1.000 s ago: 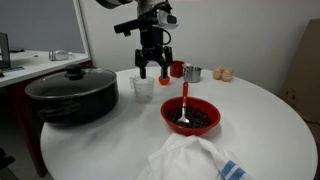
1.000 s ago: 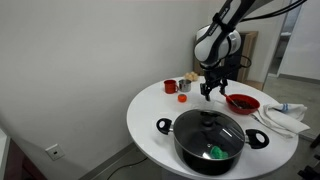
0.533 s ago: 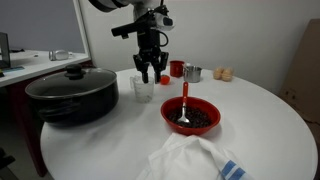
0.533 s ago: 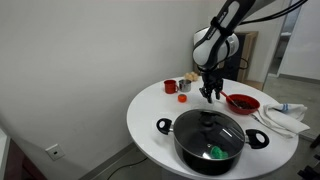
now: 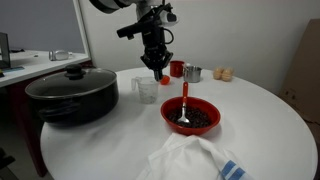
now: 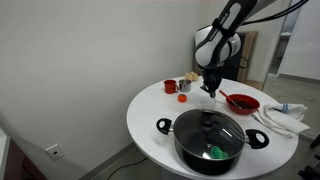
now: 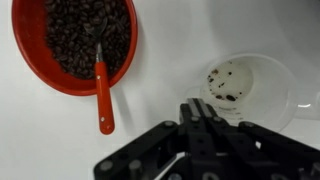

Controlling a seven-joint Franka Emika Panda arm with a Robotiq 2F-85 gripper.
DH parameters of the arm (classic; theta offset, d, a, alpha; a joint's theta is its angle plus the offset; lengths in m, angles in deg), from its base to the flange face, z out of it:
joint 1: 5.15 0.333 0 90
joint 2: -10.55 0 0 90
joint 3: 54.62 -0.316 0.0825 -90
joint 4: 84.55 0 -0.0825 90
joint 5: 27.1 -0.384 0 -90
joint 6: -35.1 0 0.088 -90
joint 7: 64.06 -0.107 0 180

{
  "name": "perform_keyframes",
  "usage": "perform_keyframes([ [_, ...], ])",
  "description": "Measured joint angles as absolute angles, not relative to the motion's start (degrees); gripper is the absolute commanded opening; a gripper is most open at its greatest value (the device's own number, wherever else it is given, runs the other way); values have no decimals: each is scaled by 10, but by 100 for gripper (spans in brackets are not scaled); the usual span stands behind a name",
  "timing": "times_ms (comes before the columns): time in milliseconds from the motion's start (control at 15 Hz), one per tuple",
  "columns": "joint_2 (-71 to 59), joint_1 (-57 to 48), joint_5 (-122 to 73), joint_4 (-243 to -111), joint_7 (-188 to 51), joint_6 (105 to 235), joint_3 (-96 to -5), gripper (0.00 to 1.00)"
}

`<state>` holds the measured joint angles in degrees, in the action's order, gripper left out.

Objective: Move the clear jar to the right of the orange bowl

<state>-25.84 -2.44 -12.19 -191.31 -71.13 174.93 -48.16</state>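
Observation:
The clear jar's rim (image 5: 148,79) is at my gripper's closed, empty fingers. I should open the fingers, turn them and lower them so they straddle the jar's side (image 5: 156,88) before I carry the jar.
The clear jar (image 5: 145,89) stands upright on the white table between the black pot and the orange bowl (image 5: 190,117). The bowl holds dark beans and a red-handled spoon (image 7: 101,95). My gripper (image 5: 158,72) hangs just above the jar's rim on the bowl side, its fingers pressed together with nothing between them. In the wrist view the gripper (image 7: 198,104) points at the near edge of the jar (image 7: 248,90), with the bowl (image 7: 30,70) to its left. In an exterior view the gripper (image 6: 210,91) stands left of the bowl (image 6: 241,102); the jar shows there too.
A large black pot with a lid (image 5: 72,95) stands beside the jar. Behind it are a small red cup (image 5: 177,69), a metal cup (image 5: 193,73) and two pale round objects (image 5: 224,74). A white cloth (image 5: 190,160) lies at the table's front edge.
The gripper's fingers have gone from wide open to shut over the jar. The arm has shifted only slightly, and the jar and bowl have not moved.

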Motion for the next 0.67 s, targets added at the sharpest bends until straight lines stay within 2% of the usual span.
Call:
perform_keyframes([
  [533,-251,-16,-120,-1931,-728,1769,-478,93],
  [667,-244,-13,-120,-1942,-753,1778,-473,100],
])
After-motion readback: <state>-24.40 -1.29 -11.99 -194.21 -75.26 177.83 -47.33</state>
